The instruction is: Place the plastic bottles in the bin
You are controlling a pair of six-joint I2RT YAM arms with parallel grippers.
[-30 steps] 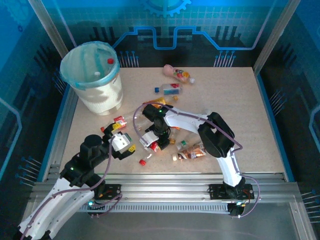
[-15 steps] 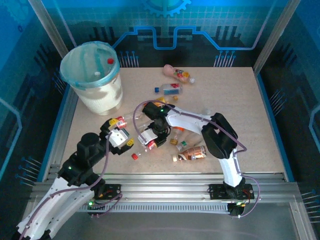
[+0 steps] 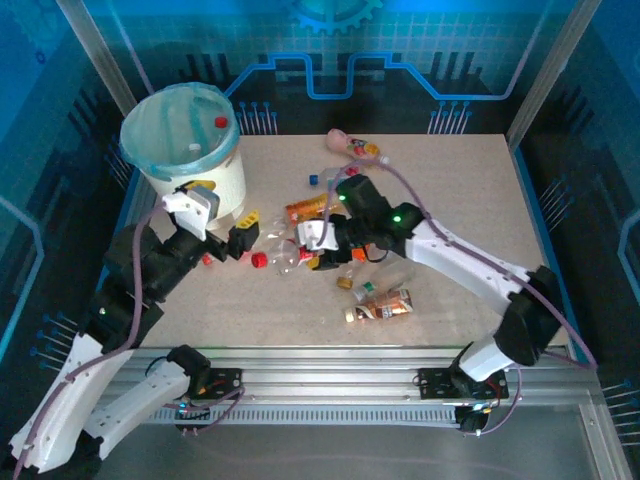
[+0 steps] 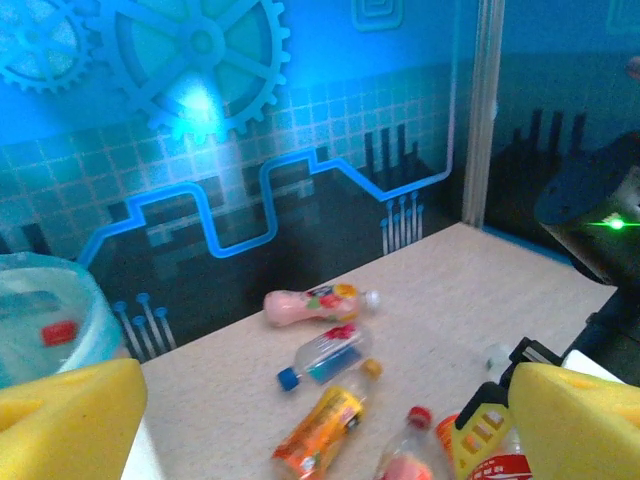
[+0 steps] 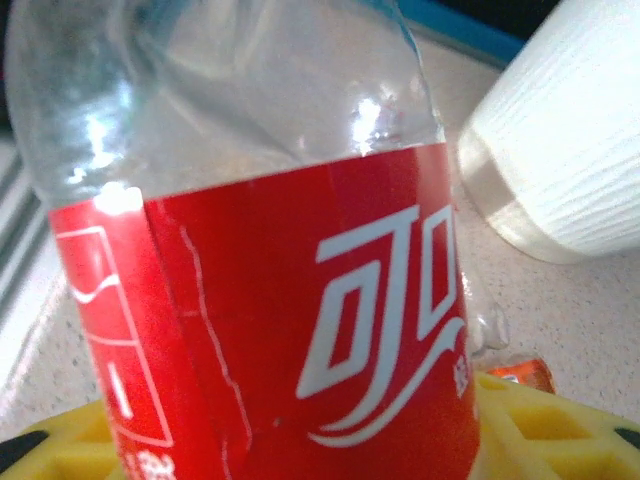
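Note:
I see bottle caps already face up (image 3: 221,122) inside the bin. The clear plastic bottle (image 3: 284,258) should end up standing upright next to them when I carry it in.
My right gripper (image 3: 312,252) (image 5: 300,440) is shut on a clear plastic bottle with a red label (image 5: 280,330) (image 3: 284,256). Its red cap (image 3: 258,260) points left, toward the bin. The bin (image 3: 183,150) is a white bucket with a light-blue liner at the far left, with bottles inside. My left gripper (image 3: 226,226) (image 4: 325,392) hangs open and empty just in front of the bin. In the left wrist view a pink bottle (image 4: 315,303), a blue-labelled bottle (image 4: 322,355), an orange bottle (image 4: 320,435) and a red-capped bottle (image 4: 405,455) lie on the table.
More bottles lie around: pink (image 3: 346,145) at the back, orange (image 3: 305,209), a brown-labelled one (image 3: 383,307) and a small one (image 3: 360,289) at the front. A red-labelled bottle (image 3: 208,258) peeks out under the left arm. Blue walls and metal rails fence the table (image 3: 470,200).
The right gripper closed on the red-labelled bottle and lifted it straight up. The left arm swung back toward the bin, staying open.

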